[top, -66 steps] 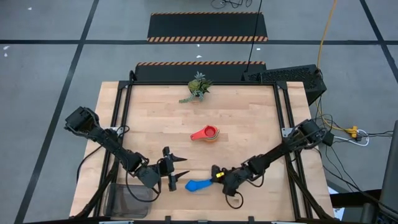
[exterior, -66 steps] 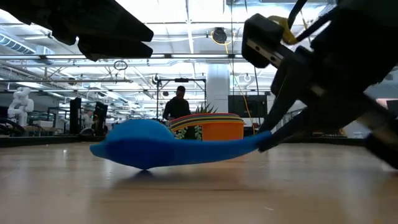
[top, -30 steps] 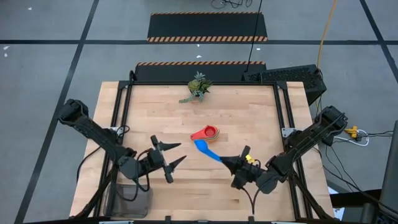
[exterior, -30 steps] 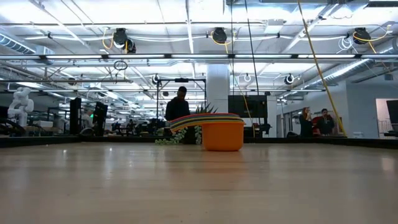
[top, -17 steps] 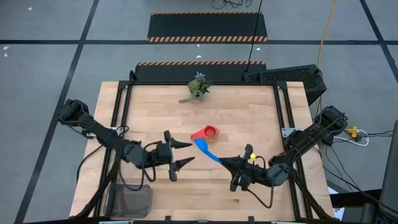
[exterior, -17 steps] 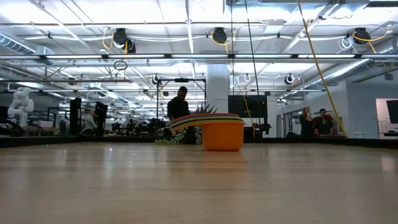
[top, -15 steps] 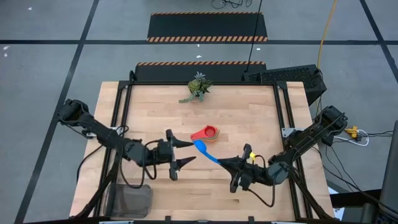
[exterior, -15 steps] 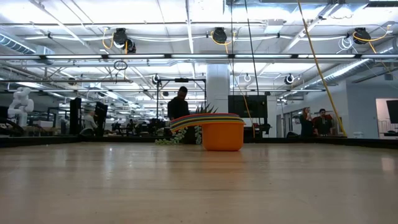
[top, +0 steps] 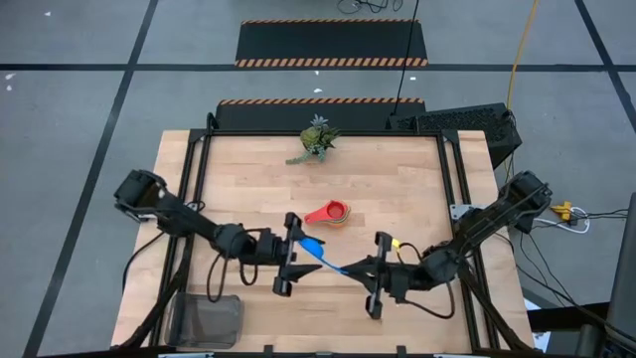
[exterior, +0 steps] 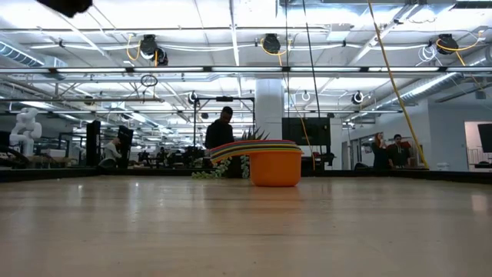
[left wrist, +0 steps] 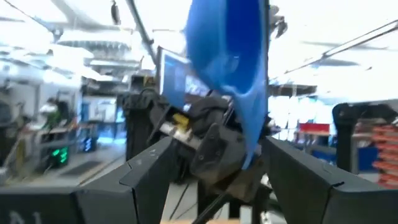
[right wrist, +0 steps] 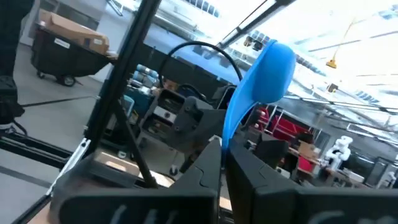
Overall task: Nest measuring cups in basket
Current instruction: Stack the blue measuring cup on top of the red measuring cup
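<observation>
The blue cup's handle reaches into my open left gripper. My right gripper should keep bringing the cup's handle (top: 331,265) in until my left gripper closes, and then let go.
The blue measuring cup (top: 310,245) hangs in the air over the table's near middle, held by my right gripper (top: 352,269), which is shut on it. My left gripper (top: 301,251) is open. Its fingers stand on either side of the cup's handle without touching it. A nested stack of cups (top: 331,213), red and orange on top, rests on its base at mid table and shows in the low view as the cup stack (exterior: 270,165). The dark mesh basket (top: 209,320) sits at the near left corner. My right gripper pinches the blue cup's handle (right wrist: 234,127) near its free end between the two fingers. The fingers come level from the table's right and lie along the handle. The cup is lifted clear of the table, with its bowl (right wrist: 269,65) pointing toward the left gripper.
A small green plant (top: 316,139) stands near the table's far edge. Bare wood lies around the cup stack and along the near edge. People stand in the room beyond the table in the low view.
My left gripper has moved toward the table's right, up to the blue cup, and its open fingers now flank the handle. My right gripper has moved the cup, already in the air, a little toward the table's near left.
</observation>
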